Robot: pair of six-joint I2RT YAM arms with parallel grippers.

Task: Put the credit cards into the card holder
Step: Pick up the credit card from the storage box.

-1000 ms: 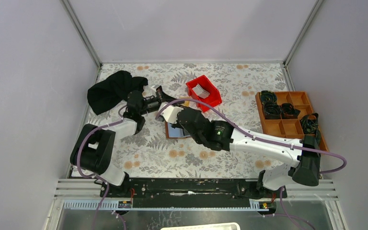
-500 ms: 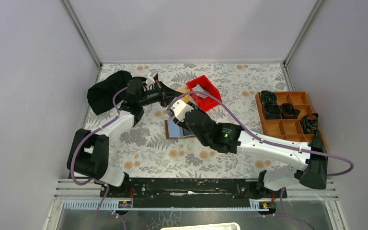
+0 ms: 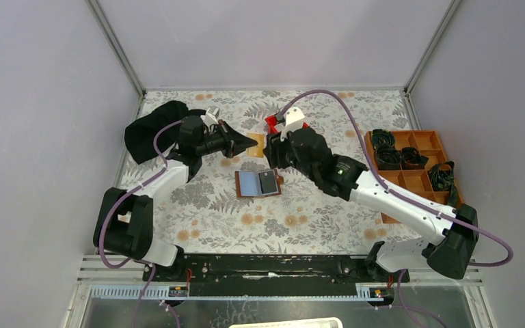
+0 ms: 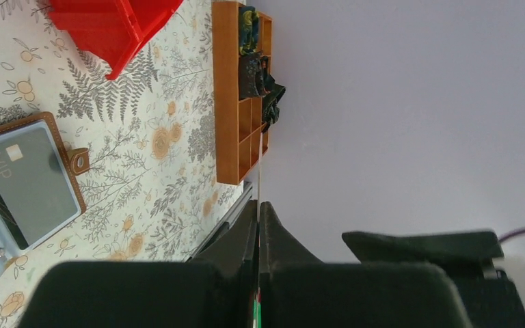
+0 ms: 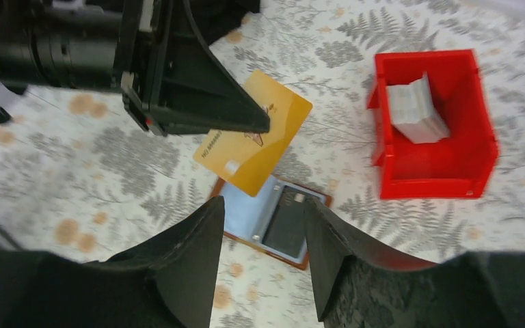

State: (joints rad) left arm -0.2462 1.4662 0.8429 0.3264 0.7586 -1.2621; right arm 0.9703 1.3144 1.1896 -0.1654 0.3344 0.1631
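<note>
The robot's left gripper is full and the holder loose (image 3: 258, 184), so the right gripper should take the gold card's free edge (image 5: 279, 149) to let the left gripper steady the holder.
The brown card holder (image 3: 248, 183) lies open on the table, with a dark credit card (image 3: 268, 182) in its right pocket. My left gripper (image 3: 246, 142) is shut on a gold credit card (image 3: 256, 144) and holds it in the air just beyond the holder. The right wrist view shows this gold card (image 5: 253, 140) above the holder (image 5: 243, 212) and the dark card (image 5: 287, 220). My right gripper (image 5: 263, 208) is open and empty, raised over the holder. In the left wrist view, the card is an edge-on sliver between the left gripper's (image 4: 258, 212) closed fingers.
A red bin (image 5: 444, 183) holding a stack of grey cards (image 5: 417, 109) stands behind the holder, mostly hidden under my right arm in the top view. An orange-brown compartment tray (image 3: 371, 158) sits at the right. A black cloth (image 3: 154, 126) lies at the back left.
My right arm has pulled back from over the card holder toward the red bin, uncovering the holder. My left gripper has turned almost in place with the gold card.
</note>
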